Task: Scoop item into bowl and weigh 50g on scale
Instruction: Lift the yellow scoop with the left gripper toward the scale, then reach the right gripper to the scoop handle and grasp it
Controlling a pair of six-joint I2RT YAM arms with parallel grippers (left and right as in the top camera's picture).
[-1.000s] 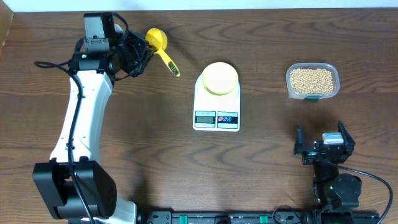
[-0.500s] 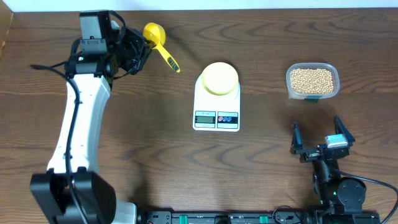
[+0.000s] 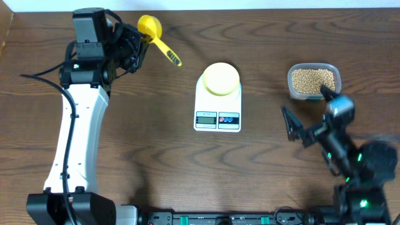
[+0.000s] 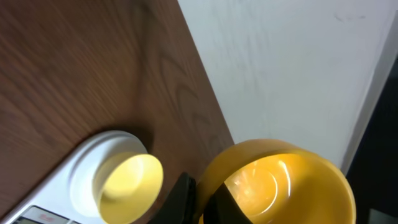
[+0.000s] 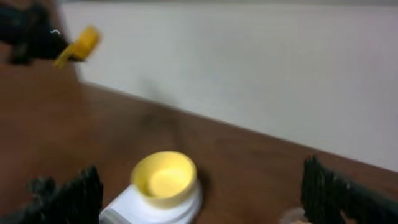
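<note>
I can see the scoop's handle sticking out free while my left gripper holds the yellow scoop's rim (image 3: 150, 26), so my right gripper should continue to go toward that handle (image 3: 170, 53) and close there.
The pale-yellow bowl (image 3: 221, 79) stands empty on the white scale (image 3: 217, 115) at mid-table. The beans (image 3: 312, 79) fill a clear tub (image 3: 294, 87) at the right. My left gripper (image 3: 133, 42) is at the far left, shut on the rim of a bright yellow scoop (image 3: 150, 27), holding it above the table; the left wrist view shows the fingers (image 4: 185, 198) pinching the scoop (image 4: 280, 180), with the bowl (image 4: 127, 186) below. My right gripper (image 3: 307, 111) is open wide and empty, raised just in front of the tub; its view looks at the bowl (image 5: 165, 177).
A pale wall runs along the table's far edge. The scoop's handle (image 3: 170, 55) points toward the scale. The left arm's white link (image 3: 78, 131) stretches along the left side of the table. The scale's display and buttons (image 3: 217, 119) face the front.
My left gripper has carried the scoop a little up and to the left. My right arm has risen from the front edge and swung toward the bean tub, still open.
</note>
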